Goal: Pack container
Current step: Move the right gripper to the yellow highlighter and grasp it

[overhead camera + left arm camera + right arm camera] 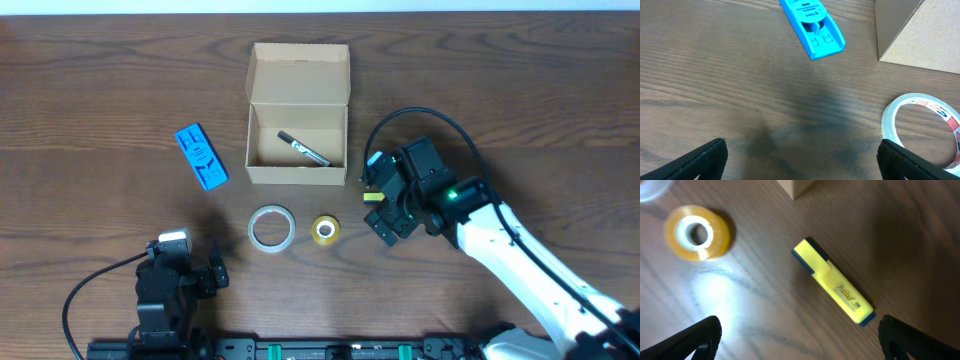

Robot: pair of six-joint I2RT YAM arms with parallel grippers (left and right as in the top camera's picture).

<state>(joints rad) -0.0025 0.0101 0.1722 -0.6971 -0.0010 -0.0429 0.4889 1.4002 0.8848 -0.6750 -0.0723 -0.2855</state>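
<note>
The yellow highlighter (373, 197) is clear of the container, its body between my right gripper's open fingers, so I'll carry on descending until they straddle the highlighter's body (846, 296), then close.
The tan cardboard container (297, 160) stands open at the back centre, its flap lid up, with a black marker (303, 149) lying inside. Its corner shows in the left wrist view (920, 35) and the right wrist view (800, 186). My right gripper (385, 212) is open and empty, just right of the box, above a yellow highlighter (832, 281), which also shows from overhead (372, 197). My left gripper (190, 270) is open and empty near the front left, its fingers wide apart over bare wood (800, 160).
A blue stapler-like item (202, 157) lies left of the box, also in the left wrist view (812, 25). A clear tape roll (271, 227) and a small yellow tape roll (325, 229) lie in front of the box. They also show in the wrist views (925, 127) (697, 232).
</note>
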